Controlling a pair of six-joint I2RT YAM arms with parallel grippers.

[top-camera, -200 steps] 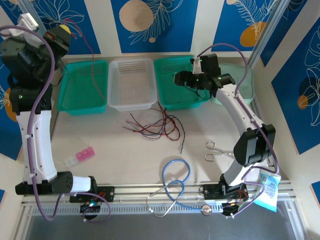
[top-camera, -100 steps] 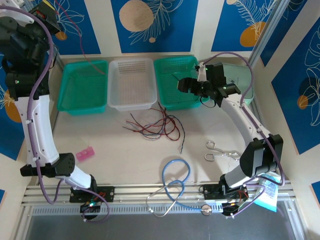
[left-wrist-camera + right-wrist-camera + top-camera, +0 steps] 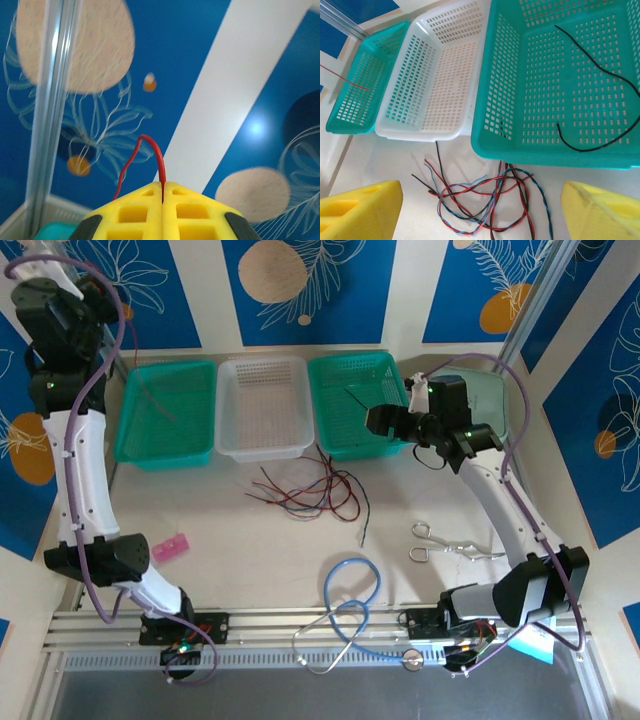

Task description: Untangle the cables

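I keep moving my left gripper down and let go of the red cable inside, as it is clear of the tangle and its loose end is over the empty green basket.
A tangle of thin red, black and blue-grey cables lies on the table in front of the baskets, also in the right wrist view. One black cable lies loose in the right green basket. My left gripper is raised high against the blue wall, shut on a red cable. That red cable hangs down, its lower end over the left green basket. My right gripper hovers open above the right basket's front edge, holding nothing.
A white basket stands between the two green ones. Scissors lie at the right. A light-blue tube loop lies near the front rail, a pink object at the left, and a packet hangs at the front right.
My left arm has swung up and left with the red cable, whose end has drifted left into the left green basket. My right gripper has pulled back to the right, still open.
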